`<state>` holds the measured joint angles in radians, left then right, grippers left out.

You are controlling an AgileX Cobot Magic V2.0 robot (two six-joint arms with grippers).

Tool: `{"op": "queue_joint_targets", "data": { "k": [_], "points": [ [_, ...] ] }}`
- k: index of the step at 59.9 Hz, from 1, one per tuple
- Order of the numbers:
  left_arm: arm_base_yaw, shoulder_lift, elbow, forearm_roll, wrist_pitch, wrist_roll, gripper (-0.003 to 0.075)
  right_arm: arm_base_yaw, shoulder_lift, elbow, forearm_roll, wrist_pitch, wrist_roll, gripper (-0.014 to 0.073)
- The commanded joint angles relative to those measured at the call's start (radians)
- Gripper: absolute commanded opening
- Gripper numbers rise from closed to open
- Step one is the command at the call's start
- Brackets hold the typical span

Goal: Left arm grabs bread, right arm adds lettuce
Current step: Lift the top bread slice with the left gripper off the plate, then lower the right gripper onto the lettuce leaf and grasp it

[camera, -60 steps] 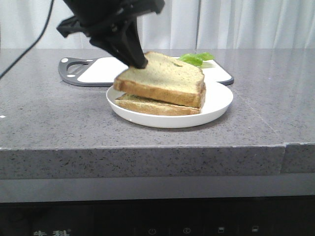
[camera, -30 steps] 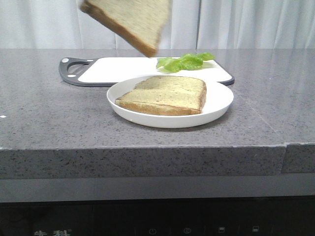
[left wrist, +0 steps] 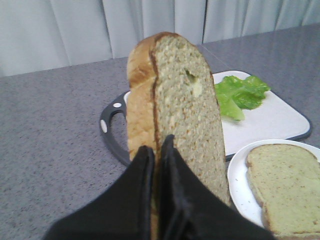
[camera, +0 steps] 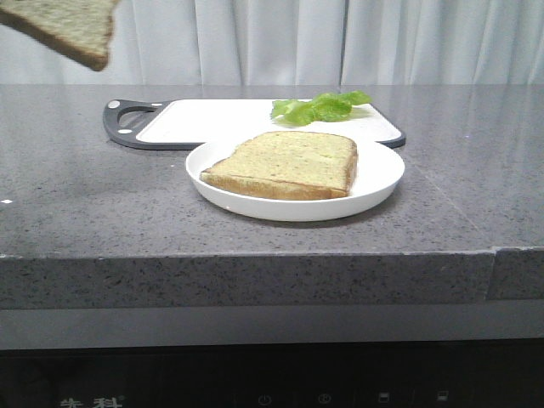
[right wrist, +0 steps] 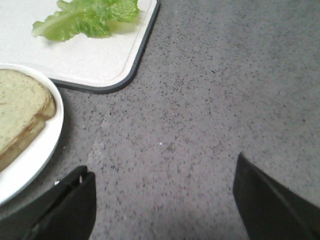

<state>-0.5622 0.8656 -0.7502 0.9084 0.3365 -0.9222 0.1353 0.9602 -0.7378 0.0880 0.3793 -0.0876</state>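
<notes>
The lettuce is on the cutting board (camera: 321,108), so my left gripper should hold the bread off to the side until my right gripper puts the lettuce on the plate's slice (camera: 289,161).
The bread (camera: 72,25), a thick tan slice with brown crust, hangs in the air at the far upper left of the front view, partly cut off. In the left wrist view my left gripper (left wrist: 156,147) is shut on the bread (left wrist: 180,100), which stands on edge with its dimple showing. The lettuce (camera: 321,106) lies on the white cutting board (camera: 212,121), and it also shows in the right wrist view (right wrist: 87,17). My right gripper (right wrist: 162,172) is open and empty over bare counter, apart from the lettuce. Neither arm shows in the front view.
A white plate (camera: 378,183) holds the thinner yellowish-topped slice (camera: 289,163) in front of the board. The plate's rim (right wrist: 47,137) is well away from my right gripper. The grey counter's front edge (camera: 255,255) runs across the front view.
My left gripper has lifted the bread off the slice on the plate and carried it up and to the left, out of most of the front view. The lettuce is uncovered.
</notes>
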Motion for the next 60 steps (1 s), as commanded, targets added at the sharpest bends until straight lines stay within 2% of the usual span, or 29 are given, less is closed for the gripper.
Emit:
{"op": "queue_joint_targets", "data": {
  "k": [1, 7, 24, 42, 56, 60],
  "points": [
    [0.002, -0.079, 0.040, 0.206, -0.008, -0.189, -0.0021, 0.017, 0.119, -0.120, -0.013, -0.099, -0.028, 0.0577],
    [0.002, -0.154, 0.100, 0.308, -0.001, -0.283, -0.0021, 0.049, 0.259, -0.233, -0.013, -0.119, -0.071, 0.0577],
    [0.002, -0.210, 0.123, 0.279, -0.010, -0.285, -0.0021, 0.113, 0.597, -0.586, -0.013, -0.105, -0.132, 0.0577],
    [0.002, -0.210, 0.123, 0.279, -0.010, -0.285, -0.0021, 0.139, 0.922, -0.998, -0.013, 0.112, -0.156, 0.0577],
    [0.002, -0.210, 0.123, 0.279, -0.010, -0.285, -0.0021, 0.150, 1.060, -1.174, -0.013, 0.213, -0.163, 0.0575],
    [0.002, -0.210, 0.123, 0.279, -0.010, -0.285, -0.0021, 0.155, 1.087, -1.201, -0.013, 0.224, -0.163, 0.0547]
  ]
}}
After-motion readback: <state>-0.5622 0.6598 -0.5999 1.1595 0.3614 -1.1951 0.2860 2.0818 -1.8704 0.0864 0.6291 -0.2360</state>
